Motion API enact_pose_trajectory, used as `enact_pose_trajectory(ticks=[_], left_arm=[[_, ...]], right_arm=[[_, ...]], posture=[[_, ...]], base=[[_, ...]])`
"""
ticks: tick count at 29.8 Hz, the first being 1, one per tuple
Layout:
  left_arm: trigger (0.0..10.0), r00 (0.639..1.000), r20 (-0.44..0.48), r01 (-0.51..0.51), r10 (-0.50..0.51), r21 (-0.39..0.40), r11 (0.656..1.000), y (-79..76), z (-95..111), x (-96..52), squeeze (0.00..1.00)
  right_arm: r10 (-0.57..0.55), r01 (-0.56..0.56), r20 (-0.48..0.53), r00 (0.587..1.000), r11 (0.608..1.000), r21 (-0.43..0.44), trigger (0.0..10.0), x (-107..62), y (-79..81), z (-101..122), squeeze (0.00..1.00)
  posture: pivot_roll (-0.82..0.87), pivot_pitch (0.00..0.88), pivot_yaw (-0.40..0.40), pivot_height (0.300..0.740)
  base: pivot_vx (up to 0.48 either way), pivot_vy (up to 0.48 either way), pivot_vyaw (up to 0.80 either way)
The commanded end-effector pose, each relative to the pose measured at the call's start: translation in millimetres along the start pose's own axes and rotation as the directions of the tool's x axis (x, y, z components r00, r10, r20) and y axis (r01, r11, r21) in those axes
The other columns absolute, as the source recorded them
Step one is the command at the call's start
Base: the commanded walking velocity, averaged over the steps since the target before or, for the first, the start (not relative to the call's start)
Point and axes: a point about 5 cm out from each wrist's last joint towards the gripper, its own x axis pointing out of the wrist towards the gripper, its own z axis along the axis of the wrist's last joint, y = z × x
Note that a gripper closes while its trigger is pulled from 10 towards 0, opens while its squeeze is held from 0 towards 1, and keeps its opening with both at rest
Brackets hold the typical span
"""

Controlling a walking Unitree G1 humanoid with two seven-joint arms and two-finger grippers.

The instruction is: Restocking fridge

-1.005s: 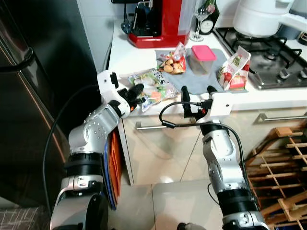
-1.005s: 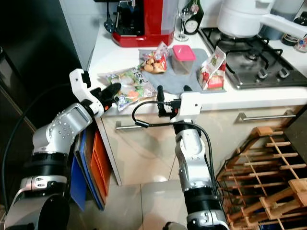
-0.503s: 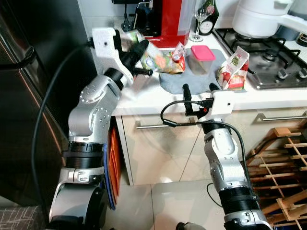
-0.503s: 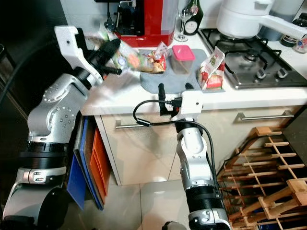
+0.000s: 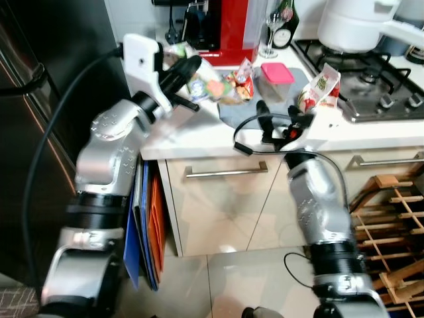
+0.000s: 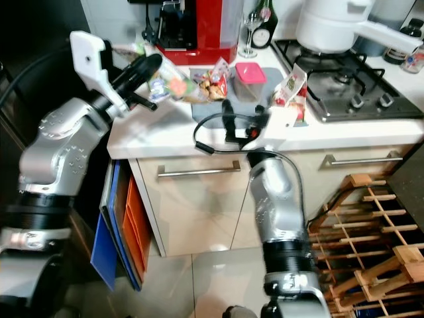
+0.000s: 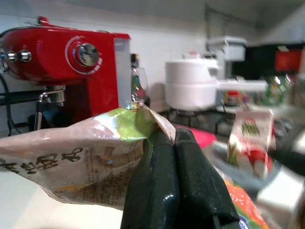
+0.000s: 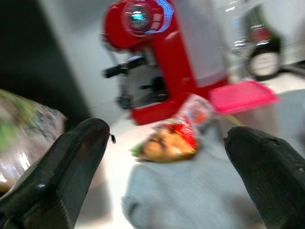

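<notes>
The bag of mixed vegetables [image 5: 201,85] will bunch up at my right gripper and spread out when I carry it, because the bag's plastic [image 8: 27,140] is loose and wrinkled.
My left gripper [image 5: 183,69] is raised above the counter's left end, beside the black fridge [image 5: 53,99]. It is shut on a printed, pinkish food bag, which hangs in the air off the worktop. In the left wrist view the two fingers [image 7: 157,162] pinch the bag's crumpled edge [image 7: 81,157]. My right gripper [image 5: 283,114] is open at the counter's front edge, over the grey mat [image 5: 242,114]. In the right wrist view it [image 8: 162,157] faces a red snack bag [image 8: 171,136].
On the mat lie the snack bag [image 5: 240,85], a pink-lidded box [image 5: 277,74] and a red-and-green pouch [image 5: 320,89]. A red coffee machine [image 5: 222,30] stands behind, and a hob [image 5: 371,86] to the right. Trays [image 5: 149,225] lean beside the cabinet. A wooden rack [image 5: 391,225] stands low on the right.
My left gripper has lifted the vegetable bag off the counter and carried it up and toward the fridge side. The right arm has risen and reached in over the counter edge.
</notes>
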Motion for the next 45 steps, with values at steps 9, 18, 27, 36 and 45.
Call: enact_pose_trajectory(ticks=[9,18,27,36,45], left_arm=[[0.0,0.966,0.1,0.227,-0.24,0.121,0.966,32.3,48.0,-7.0,0.0],[0.0,0.846,0.093,0.502,-0.525,0.194,0.843,22.4,64.7,-7.7,0.0],[0.0,0.732,0.12,0.643,-0.671,0.204,0.738,12.0,76.4,-7.2,0.0],[0.0,0.681,0.155,0.693,-0.716,0.179,0.698,3.5,72.5,-7.8,0.0],[0.0,0.648,0.182,0.724,-0.739,0.155,0.673,-5.2,69.6,-5.9,0.0]], right_arm=[[0.474,-0.431,-0.121,0.872,0.861,0.268,10.0,-8.1,8.9,38.7,1.0],[0.607,-0.521,-0.123,0.785,0.756,0.396,10.0,-3.9,22.0,36.9,1.0],[0.643,-0.537,-0.095,0.76,0.703,0.465,10.0,2.2,27.0,33.0,0.0],[0.694,-0.59,0.02,0.72,0.597,0.544,10.0,8.4,49.0,36.4,0.0],[0.712,-0.607,0.097,0.696,0.51,0.61,10.0,9.3,67.6,32.7,0.0]], posture=[[-0.11,0.0,-0.003,0.74],[-0.11,0.0,0.0,0.74],[-0.11,0.0,0.002,0.74],[-0.1,0.0,-0.004,0.74],[-0.11,0.0,-0.005,0.74]], base=[[0.0,0.0,0.0],[0.0,0.0,0.0],[0.0,0.0,0.0],[0.0,0.0,0.0],[0.0,0.0,0.0]])
